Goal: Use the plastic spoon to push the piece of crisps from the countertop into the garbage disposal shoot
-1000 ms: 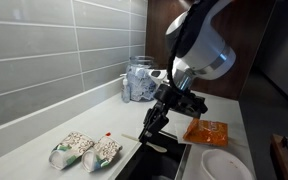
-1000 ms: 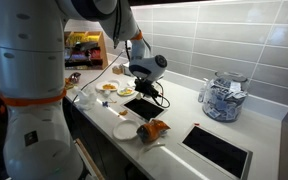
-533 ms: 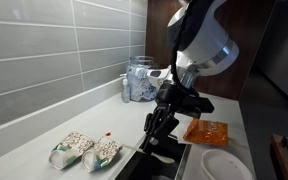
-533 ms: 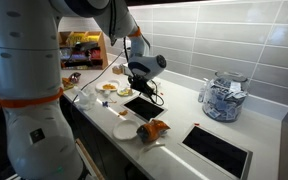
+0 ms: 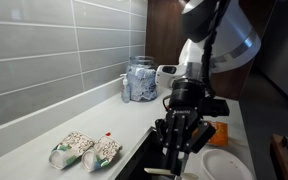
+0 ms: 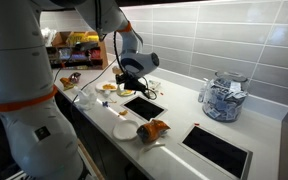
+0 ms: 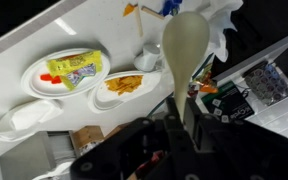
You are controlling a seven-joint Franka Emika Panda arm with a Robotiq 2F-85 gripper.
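I should turn the plastic spoon square with my gripper and carry it past the piece of crisp [image 7: 129,9] before I push, because it slants to the dark cut-out's edge [image 7: 32,27].
My gripper [image 7: 180,118] is shut on the handle of the cream-white plastic spoon [image 7: 185,45], whose bowl points away from me in the wrist view. In both exterior views the gripper [image 5: 179,140] [image 6: 134,88] hangs over the dark rectangular cut-out [image 5: 144,162] [image 6: 141,106] in the pale countertop [image 5: 44,140]. A small red piece lies on the countertop beside two patterned paper cups [image 5: 84,150], to the left of the gripper and apart from it. I can make the spoon out clearly in one of the exterior views.
An orange crisp bag [image 5: 206,132] [image 6: 154,129] and a white plate [image 5: 224,165] [image 6: 125,131] lie by the counter's front edge. A glass jar [image 5: 139,80] [image 6: 222,97] stands by the tiled wall. A second cut-out [image 6: 216,150] lies further along.
The arm has swung away from the wall with the spoon, above the dark cut-out towards the counter's front edge. The wrist has turned, and the fingers point more sideways than down.
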